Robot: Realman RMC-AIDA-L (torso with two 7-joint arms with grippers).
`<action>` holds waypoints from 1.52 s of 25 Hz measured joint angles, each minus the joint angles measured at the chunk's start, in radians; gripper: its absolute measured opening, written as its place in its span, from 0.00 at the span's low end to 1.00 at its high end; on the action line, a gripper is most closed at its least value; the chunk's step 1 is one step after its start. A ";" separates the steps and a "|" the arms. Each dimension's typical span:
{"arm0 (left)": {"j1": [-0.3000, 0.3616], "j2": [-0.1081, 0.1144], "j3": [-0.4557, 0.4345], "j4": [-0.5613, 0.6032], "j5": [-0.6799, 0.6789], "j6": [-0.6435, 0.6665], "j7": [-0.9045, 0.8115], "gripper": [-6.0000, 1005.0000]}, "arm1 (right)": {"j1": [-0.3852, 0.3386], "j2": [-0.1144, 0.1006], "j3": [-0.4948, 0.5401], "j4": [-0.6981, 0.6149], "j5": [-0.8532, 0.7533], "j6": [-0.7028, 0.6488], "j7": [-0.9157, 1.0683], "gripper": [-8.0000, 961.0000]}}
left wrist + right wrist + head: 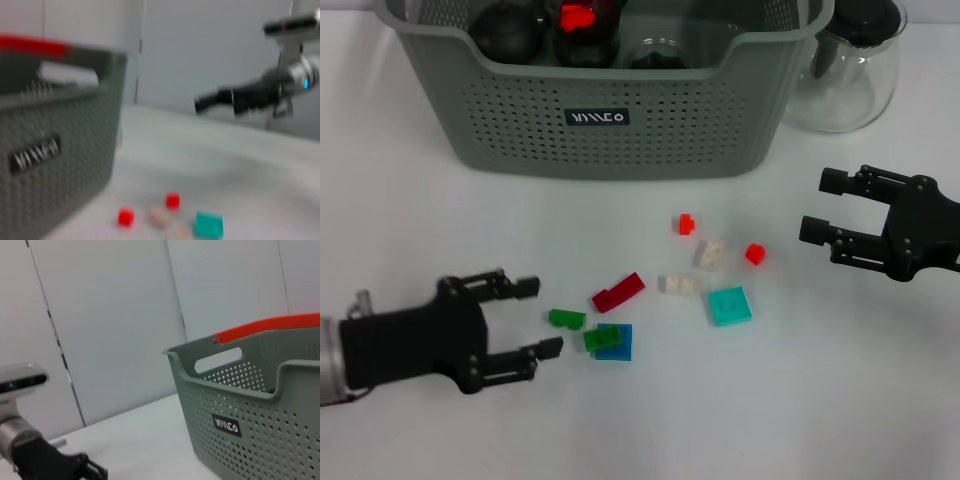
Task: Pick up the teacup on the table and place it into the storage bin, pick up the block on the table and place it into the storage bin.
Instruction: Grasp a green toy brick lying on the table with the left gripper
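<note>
I can see a gap [588,310] between the nearest green block [567,318] and the dark red block, so I should keep moving my left gripper forward until its open fingers surround that green block.
The grey-green storage bin [610,115] stands at the back of the table, with dark round things and something red inside. No teacup is in view on the table. Several small blocks lie in front of the bin: a dark red block [618,292], a green block [566,319], a teal block [730,305] and a small red block [754,254]. My left gripper [541,317] is open and empty, low at the front left, just left of the green block. Right of the blocks, my right gripper [820,205] hangs open and empty.
A clear glass carafe [845,70] with a black lid stands right of the bin. The bin's wall [55,150] takes up the left part of the left wrist view, with red blocks [172,200] and the right arm [240,95] beyond. The right wrist view shows the bin [250,410].
</note>
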 joint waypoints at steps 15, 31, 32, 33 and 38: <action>-0.012 0.000 -0.018 -0.192 -0.030 -0.246 0.278 0.72 | 0.000 0.003 -0.003 0.000 0.000 0.004 0.001 0.80; -0.014 -0.002 -0.032 -0.275 -0.122 -0.350 0.407 0.57 | -0.009 0.003 0.001 0.000 0.000 -0.003 0.001 0.80; -0.014 -0.002 -0.037 -0.275 -0.126 -0.346 0.410 0.57 | -0.009 0.003 0.001 0.000 0.000 -0.003 0.001 0.80; -0.013 -0.001 -0.039 -0.276 -0.125 -0.341 0.413 0.57 | -0.009 0.003 0.001 0.000 0.000 -0.003 0.001 0.80; -0.014 0.000 -0.030 -0.282 -0.105 -0.334 0.413 0.57 | -0.011 0.003 0.001 0.000 0.000 -0.004 0.001 0.80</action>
